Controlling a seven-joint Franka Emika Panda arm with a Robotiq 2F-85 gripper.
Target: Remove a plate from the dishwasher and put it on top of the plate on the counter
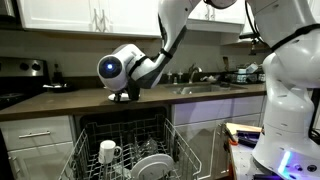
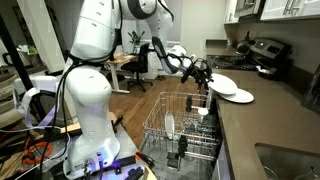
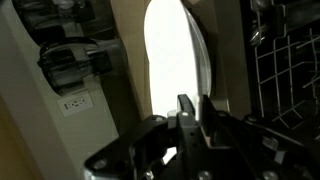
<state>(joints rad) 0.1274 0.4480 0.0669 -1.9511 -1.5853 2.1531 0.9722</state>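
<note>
The held plate's free side extends over the plate on the counter, so my gripper goes on lowering the held plate at a tilt and will then open to let it settle onto that plate.
My gripper is over the dark counter, above the open dishwasher. It is shut on the rim of a white plate, which fills the middle of the wrist view just beyond the fingertips. In an exterior view the held plate lies low and partly over a second white plate on the counter; I cannot tell if they touch. In an exterior view the gripper sits at the counter edge and a white plate shows under it. Another plate stands in the dishwasher rack.
The pulled-out rack holds a white mug and more dishes. A stove stands beyond the plates. A sink and tap lie along the counter. The robot base and cables stand beside the dishwasher.
</note>
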